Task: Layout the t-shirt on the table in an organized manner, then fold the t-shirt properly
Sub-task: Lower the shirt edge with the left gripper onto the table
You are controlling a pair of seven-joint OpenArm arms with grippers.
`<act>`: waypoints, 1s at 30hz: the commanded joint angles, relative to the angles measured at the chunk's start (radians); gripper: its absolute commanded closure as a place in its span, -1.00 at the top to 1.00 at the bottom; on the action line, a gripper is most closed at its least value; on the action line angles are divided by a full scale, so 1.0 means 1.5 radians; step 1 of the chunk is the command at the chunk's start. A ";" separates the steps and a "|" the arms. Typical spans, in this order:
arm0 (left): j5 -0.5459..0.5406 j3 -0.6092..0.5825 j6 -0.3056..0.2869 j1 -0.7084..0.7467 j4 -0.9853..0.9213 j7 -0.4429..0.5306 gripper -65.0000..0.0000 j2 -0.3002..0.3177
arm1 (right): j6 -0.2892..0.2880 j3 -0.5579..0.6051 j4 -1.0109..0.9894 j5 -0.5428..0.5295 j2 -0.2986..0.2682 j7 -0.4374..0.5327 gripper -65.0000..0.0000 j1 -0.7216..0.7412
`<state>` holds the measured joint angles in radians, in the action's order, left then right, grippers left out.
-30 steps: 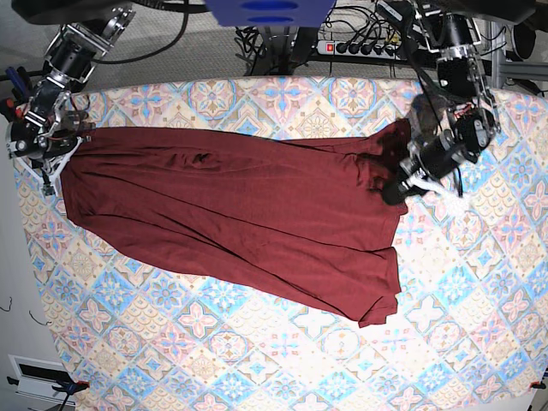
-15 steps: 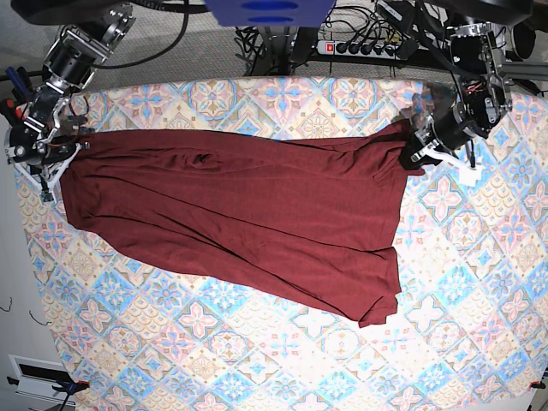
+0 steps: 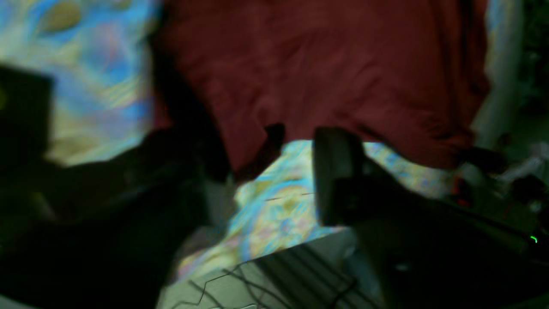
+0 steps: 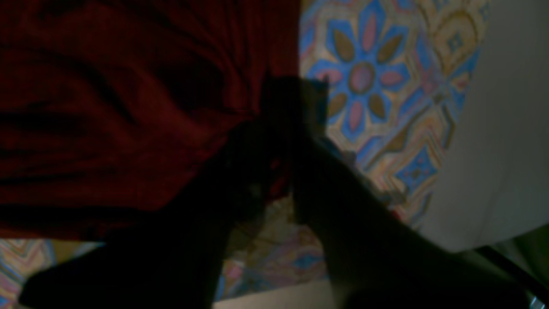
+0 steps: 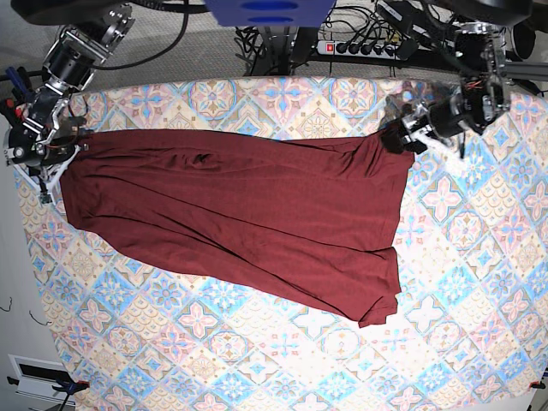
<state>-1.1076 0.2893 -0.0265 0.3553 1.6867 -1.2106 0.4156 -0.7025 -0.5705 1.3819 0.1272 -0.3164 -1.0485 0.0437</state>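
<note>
The left gripper's open fingers have the t-shirt's corner (image 3: 249, 162) too shallow between them, so the robot should reach farther in over the cloth (image 3: 253, 116) and grip there before it pulls the t-shirt straight.
The dark maroon t-shirt (image 5: 231, 214) lies spread wide across the patterned table (image 5: 257, 368), from the far left to right of the middle. My left gripper (image 5: 396, 139) hovers at the shirt's far right corner. In the left wrist view the left gripper (image 3: 302, 139) is open, table (image 3: 274, 210) shows between its fingers, and the t-shirt's (image 3: 326, 73) edge lies just past the tips. My right gripper (image 5: 50, 163) is at the shirt's far left corner. In the right wrist view the right gripper (image 4: 288, 128) is shut on a bunched edge of the t-shirt (image 4: 128, 107).
A power strip (image 5: 360, 47) and cables lie behind the table's far edge. Tools (image 5: 10, 90) stick out at the far left. The table's (image 4: 364, 81) left edge runs close beside my right gripper, with pale floor (image 4: 493, 150) beyond it.
My left gripper moved toward the far edge with the shirt's right corner, flattening the bunched cloth, and then opened. The right gripper stayed put, still gripping.
</note>
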 commanded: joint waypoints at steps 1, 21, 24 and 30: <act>-0.022 0.004 -0.005 0.000 0.011 0.004 0.18 0.010 | 0.003 -0.003 0.010 -0.005 -0.016 0.007 -0.68 0.010; 0.107 0.038 -0.003 -0.002 -0.010 0.009 0.28 -0.030 | 0.003 -0.003 0.009 -0.005 -0.016 0.007 -0.68 0.010; 0.126 0.037 -0.003 -0.003 -0.027 0.010 0.28 -0.044 | 0.003 -0.003 0.009 -0.005 -0.016 0.007 -0.68 0.010; 0.126 -0.012 -0.004 -0.026 -0.049 0.010 0.27 -0.061 | 0.003 -0.003 0.013 -0.005 -0.016 0.006 -0.68 0.010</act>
<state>-0.9260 0.2825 -0.0387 0.3058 1.6192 -1.1618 0.3298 -0.7025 -0.5709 1.3808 0.1246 -0.3161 -1.0470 0.0437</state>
